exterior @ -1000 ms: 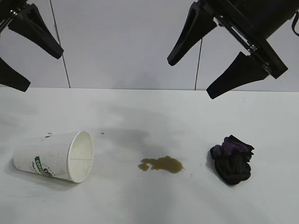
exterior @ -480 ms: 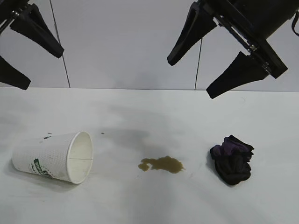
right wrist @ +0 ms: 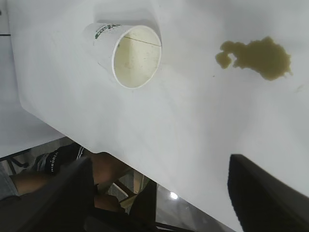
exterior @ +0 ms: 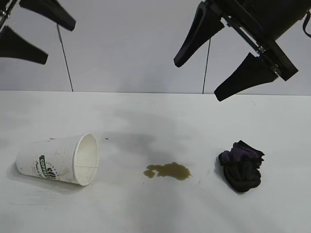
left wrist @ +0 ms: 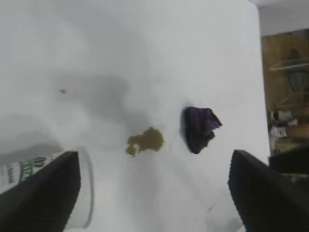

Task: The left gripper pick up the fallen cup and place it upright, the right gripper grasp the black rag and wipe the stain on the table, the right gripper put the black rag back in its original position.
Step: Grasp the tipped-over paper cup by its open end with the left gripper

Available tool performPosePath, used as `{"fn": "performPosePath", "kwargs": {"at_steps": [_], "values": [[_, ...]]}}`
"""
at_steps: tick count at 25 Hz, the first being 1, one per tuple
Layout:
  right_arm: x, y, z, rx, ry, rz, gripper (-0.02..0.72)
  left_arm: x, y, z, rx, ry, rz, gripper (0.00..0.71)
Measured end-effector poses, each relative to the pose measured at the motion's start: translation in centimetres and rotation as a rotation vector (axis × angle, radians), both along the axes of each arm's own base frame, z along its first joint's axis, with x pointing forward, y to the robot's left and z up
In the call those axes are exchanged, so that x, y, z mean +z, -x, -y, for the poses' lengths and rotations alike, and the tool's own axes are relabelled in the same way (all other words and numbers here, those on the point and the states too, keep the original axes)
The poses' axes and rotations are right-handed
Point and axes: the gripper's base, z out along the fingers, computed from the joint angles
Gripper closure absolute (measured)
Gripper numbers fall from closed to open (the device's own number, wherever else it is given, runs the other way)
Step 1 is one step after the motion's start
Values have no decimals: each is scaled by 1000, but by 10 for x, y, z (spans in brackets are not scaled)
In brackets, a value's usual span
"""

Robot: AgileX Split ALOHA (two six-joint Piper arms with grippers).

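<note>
My gripper will find the white cup [exterior: 54, 158] empty when it stands the cup upright, because the table is clean under the cup's lower rim [exterior: 83, 184].
The white cup [exterior: 58, 159] lies on its side at the table's [exterior: 155, 116] front left, its mouth facing the stain. The brown stain [exterior: 167, 171] is a small puddle at the middle front. To its right sits the black rag [exterior: 241, 165], bunched, with a purple patch. My left gripper [exterior: 60, 41] hangs open high above the cup, touching nothing. My right gripper [exterior: 197, 82] is open too, high at the back right above the rag. The left wrist view shows the cup [left wrist: 21, 169], stain [left wrist: 145, 141] and rag [left wrist: 199, 126] beyond the left gripper [left wrist: 154, 159]. The right wrist view shows the cup [right wrist: 128, 53] and stain [right wrist: 256, 55].
A grey panelled wall [exterior: 131, 43] stands behind the table's far edge. In the right wrist view a seated person's legs [right wrist: 108, 169] show below the table edge. Shelves and clutter [left wrist: 287, 111] lie past the table's side in the left wrist view.
My left gripper has risen and swung, its fingers now higher in the exterior view. The cup has rolled slightly on the spot. The right gripper, rag and stain have not moved.
</note>
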Motion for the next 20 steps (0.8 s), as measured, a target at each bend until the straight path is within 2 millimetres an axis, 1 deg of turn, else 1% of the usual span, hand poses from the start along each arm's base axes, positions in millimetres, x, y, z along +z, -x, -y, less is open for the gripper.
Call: {"fn": "performPosePath", "kwargs": {"at_steps": [2, 4, 6, 7, 9, 12, 15, 17, 20], "values": [[0, 0, 0, 0, 0, 0, 168, 14, 5, 17, -167, -63, 112, 106], [0, 0, 0, 0, 0, 0, 168, 23, 11, 35, -330, -188, 233, 106], [0, 0, 0, 0, 0, 0, 168, 24, 20, 53, -487, -354, 335, 106], [0, 0, 0, 0, 0, 0, 168, 22, 23, 59, -555, -456, 380, 106], [0, 0, 0, 0, 0, 0, 168, 15, 30, 71, -696, -665, 456, 106], [0, 0, 0, 0, 1, 0, 168, 6, 34, 86, -838, -903, 551, 106], [0, 0, 0, 1, 3, 1, 168, -14, 30, 104, -945, -1016, 581, 106], [0, 0, 0, 0, 4, 2, 168, -33, 26, 114, -1006, -1041, 562, 106], [0, 0, 0, 2, 7, 3, 168, -62, 20, 121, -1084, -1054, 503, 106]]}}
